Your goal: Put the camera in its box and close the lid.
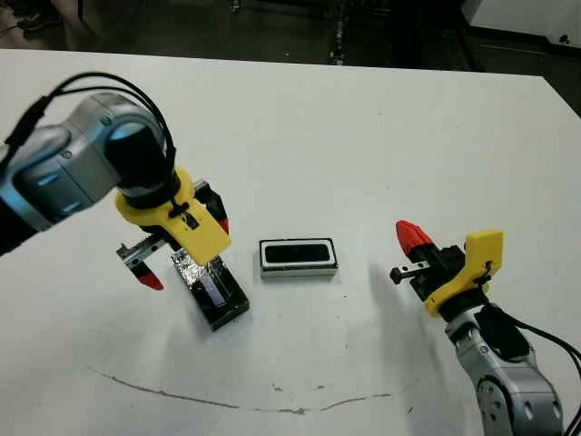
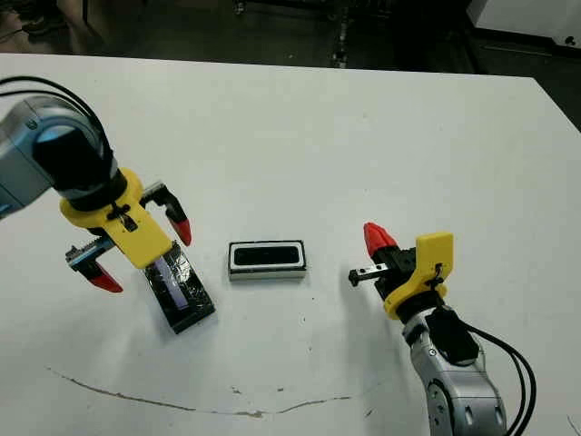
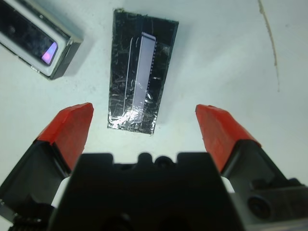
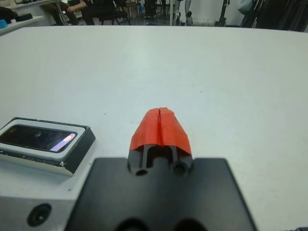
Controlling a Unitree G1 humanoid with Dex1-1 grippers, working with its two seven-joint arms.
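I expect the lid [image 1: 211,289] to slide down over the box's white sides and cover them when I lower the lid, because the lid has deep black sides [image 1: 231,316].
The white-walled box [image 1: 299,270] sits mid-table with the glossy black camera [image 1: 298,252] lying inside it, its face reflecting purple in the right wrist view. The lid [image 1: 216,292], a crinkly black-silver piece with a pale purple strip, lies flat on the table left of the box. My left gripper [image 1: 186,250] hovers open just above the lid's far end; the left wrist view shows the lid [image 3: 142,72] between and beyond the red fingertips [image 3: 72,127], untouched. Right of the box, my right gripper [image 1: 413,234] is shut on nothing, its tips pressed together [image 4: 160,126].
A thin brown curved mark [image 1: 227,400] runs across the table near its front edge. Dark floor lies beyond the table's far edge [image 1: 272,62]. People sit on chairs [image 4: 91,7] far behind the table in the right wrist view.
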